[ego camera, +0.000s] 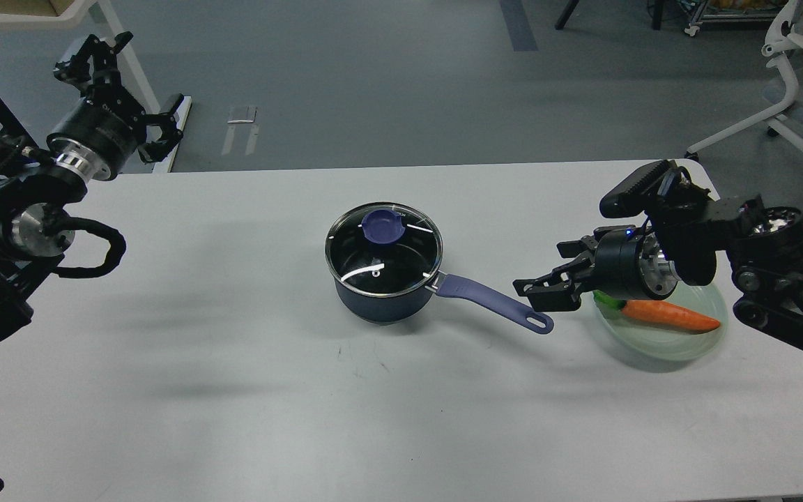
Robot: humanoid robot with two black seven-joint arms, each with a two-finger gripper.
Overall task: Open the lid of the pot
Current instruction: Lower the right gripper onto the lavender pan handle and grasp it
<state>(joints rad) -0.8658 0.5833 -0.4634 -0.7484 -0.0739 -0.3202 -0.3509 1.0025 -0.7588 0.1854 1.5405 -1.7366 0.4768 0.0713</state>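
Note:
Only plain dark can be seen through the glass lid (pixel 360 254), so the robot should expect an empty pot (pixel 383 307) when it holds the lid's handle and raises the lid.
The pot (pixel 384 296) is a dark navy saucepan standing at the middle of the white table. Its long periwinkle handle (pixel 495 303) points right and toward me. The glass lid (pixel 383 249) with its blue knob (pixel 383 227) sits closed on the pot. My right gripper (pixel 548 273) is open and empty, just above and right of the handle's end, not touching it. My left gripper (pixel 129 87) is open and empty, raised at the far left beyond the table's back edge, well away from the pot.
A pale green plate (pixel 652 345) with an orange carrot (pixel 666 314) lies at the right, partly under my right wrist. A white chair base (pixel 785 118) stands beyond the table's right corner. The white table (pixel 234 390) shows bare surface left of and in front of the pot.

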